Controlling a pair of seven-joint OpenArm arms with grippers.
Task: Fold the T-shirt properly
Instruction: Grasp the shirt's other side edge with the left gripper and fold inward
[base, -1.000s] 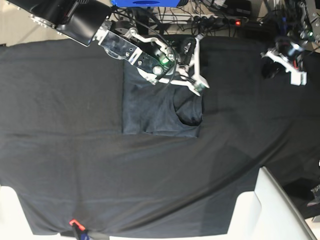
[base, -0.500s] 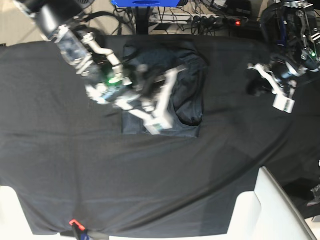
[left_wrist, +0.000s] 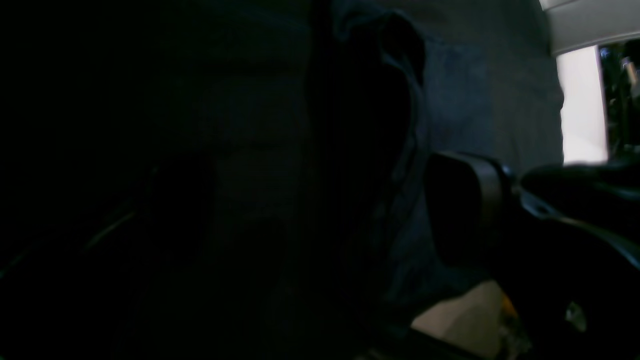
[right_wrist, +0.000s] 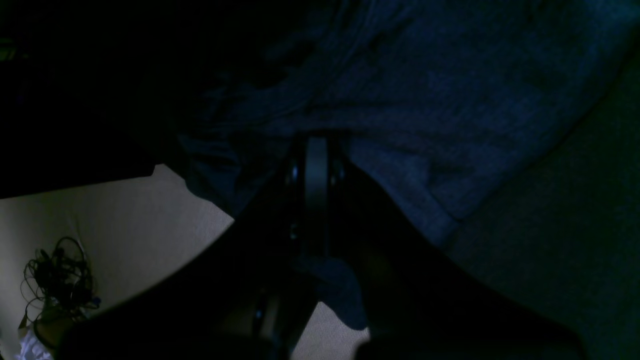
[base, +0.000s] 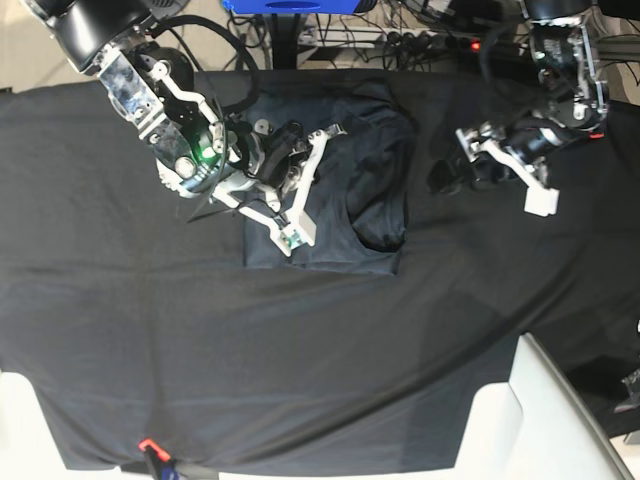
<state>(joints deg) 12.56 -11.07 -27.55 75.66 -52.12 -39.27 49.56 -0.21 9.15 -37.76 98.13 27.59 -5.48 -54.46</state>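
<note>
The open fingers of my left gripper face the T-shirt's curved edge across clear table cloth (base: 420, 160), so it should keep moving toward the middle of the T-shirt's curved edge (base: 404, 165) and close there.
The T-shirt (base: 372, 150) lies folded into a rough rectangle at the back middle of the table, with a curved fold at its right edge. My right gripper (base: 297, 238) is shut, its white fingers meeting over the shirt's lower left part. In the right wrist view the shut fingertips (right_wrist: 316, 150) touch the T-shirt (right_wrist: 450, 100); whether cloth is pinched I cannot tell. My left gripper (base: 495, 172) stands wide open over the black table cloth, just right of the shirt and apart from it. Two dark fingers (left_wrist: 465, 210) show in the left wrist view.
The black table cloth (base: 150, 330) covers the whole table. White furniture (base: 545, 410) stands at the front right and a white corner (base: 18, 420) at the front left. Cables and a power strip (base: 440, 40) lie beyond the far edge. A red clip (base: 148, 445) sits on the front edge.
My right arm swept from the shirt's upper right down to its lower left, staying shut. My left gripper moved left toward the shirt and opened wide.
</note>
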